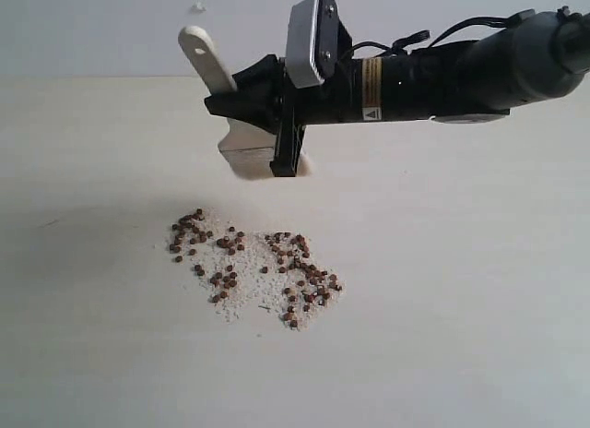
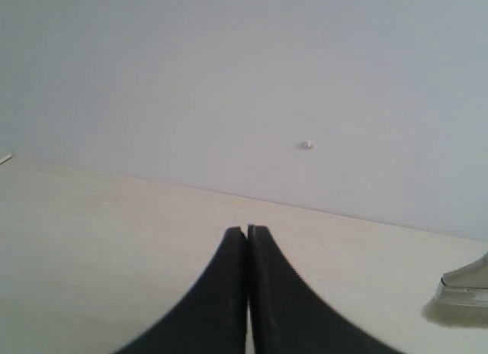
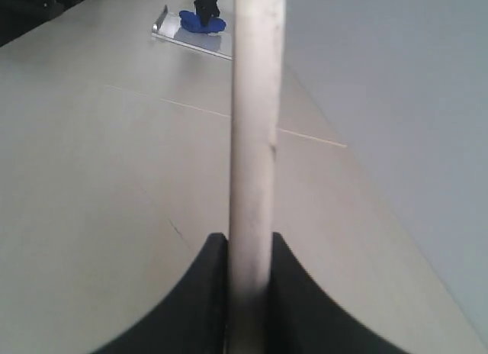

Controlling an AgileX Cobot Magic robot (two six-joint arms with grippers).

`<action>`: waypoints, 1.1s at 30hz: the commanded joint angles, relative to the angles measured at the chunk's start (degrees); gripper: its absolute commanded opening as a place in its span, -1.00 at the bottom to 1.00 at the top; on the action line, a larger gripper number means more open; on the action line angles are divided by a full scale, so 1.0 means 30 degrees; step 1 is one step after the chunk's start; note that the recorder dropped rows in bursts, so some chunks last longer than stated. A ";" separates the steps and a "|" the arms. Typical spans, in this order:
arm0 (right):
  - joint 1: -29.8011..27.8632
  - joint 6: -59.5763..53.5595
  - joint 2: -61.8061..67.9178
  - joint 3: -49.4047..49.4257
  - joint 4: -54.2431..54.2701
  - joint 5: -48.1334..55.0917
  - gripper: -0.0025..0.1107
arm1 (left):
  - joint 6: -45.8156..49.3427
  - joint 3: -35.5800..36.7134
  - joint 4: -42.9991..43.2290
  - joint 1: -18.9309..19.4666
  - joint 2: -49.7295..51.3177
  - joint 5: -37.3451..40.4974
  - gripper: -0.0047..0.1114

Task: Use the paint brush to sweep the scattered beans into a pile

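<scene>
The bristles [image 1: 251,164] are hanging behind the middle of the beans, so the robot's right gripper should swing the paint brush behind the far stray clump [image 1: 189,227] and brush that clump inward.
The beans [image 1: 249,262], small reddish-brown ones mixed with pale crumbs, lie in a loose patch on the light table [image 1: 461,336]. Above and behind them hangs the paint brush [image 1: 247,140], its pale handle tilted up to the left and its ferrule and cream bristles pointing down, clear of the table. My right gripper [image 1: 230,101] reaches in from the right and is shut on the handle [image 3: 255,102], which stands between the jaws of that gripper [image 3: 250,239]. My left gripper [image 2: 247,230] is shut and empty over bare table, with the brush's ferrule [image 2: 467,281] off to one side.
A plain pale wall [image 1: 92,22] rises behind the table and carries a small white mark [image 2: 306,145]. In the right wrist view, a blue object [image 3: 202,22] sits on a flat tray far along the table. The left arm does not show in the exterior view.
</scene>
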 commanded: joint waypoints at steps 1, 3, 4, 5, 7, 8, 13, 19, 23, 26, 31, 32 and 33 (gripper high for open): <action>-0.0097 -0.2275 -0.0164 -0.0168 -0.0314 -0.0378 -0.96 | -0.0049 -0.0005 -0.0094 -0.0109 -0.0120 0.0063 -0.92; -0.0097 -0.2472 -0.0164 -0.0404 -0.1416 -0.0723 -0.96 | -0.0049 -0.0005 -0.0094 -0.0109 -0.0120 0.0063 -0.92; -0.0097 -0.2437 -0.0129 -0.0639 -0.2248 -0.0943 -0.96 | -0.0049 -0.0005 -0.0094 -0.0109 -0.0120 0.0063 -0.92; -0.0097 -0.2437 -0.0044 -0.0963 -0.3037 -0.1348 -0.96 | -0.0049 -0.0005 -0.0094 -0.0109 -0.0120 0.0063 -0.92; -0.0097 -0.1916 0.0364 -0.1773 -0.4079 -0.2378 -0.96 | -0.0049 -0.0005 -0.0094 -0.0109 -0.0120 0.0063 -0.92; -0.0097 -0.1577 0.0663 -0.2335 -0.4566 -0.2936 -0.96 | -0.0049 -0.0005 -0.0094 -0.0109 -0.0120 0.0063 -0.92; -0.0097 0.0790 0.2587 -0.5494 -0.6666 -0.2986 -0.96 | -0.0049 -0.0005 -0.0094 -0.0109 -0.0120 0.0063 -0.92; 0.0433 0.1366 0.4327 -0.7538 -0.7718 -0.2986 -0.96 | -0.0051 -0.0005 -0.0094 -0.0109 -0.0120 0.0358 -0.92; 0.1521 0.0936 0.4548 -0.7719 -0.7795 -0.2986 -0.96 | -0.0051 -0.0005 -0.0094 -0.0109 -0.0120 0.0358 -0.92; 0.2442 -0.0152 0.4548 -0.7895 -0.8045 -0.2986 -0.96 | -0.0051 -0.0005 -0.0094 -0.0109 -0.0120 0.0358 -0.92; 0.2882 -0.0153 0.4947 -0.9003 -0.8692 -0.2986 -0.96 | -0.0051 -0.0005 -0.0094 -0.0109 -0.0120 0.0358 -0.92; 0.2882 -0.0153 0.5117 -0.9396 -0.8692 -0.2986 -0.96 | -0.0051 -0.0005 -0.0094 -0.0109 -0.0120 0.0358 -0.92; 0.2882 -0.0153 0.5283 -0.9654 -0.8692 -0.2986 -0.96 | -0.0051 -0.0005 -0.0094 -0.0109 -0.0120 0.0358 -0.92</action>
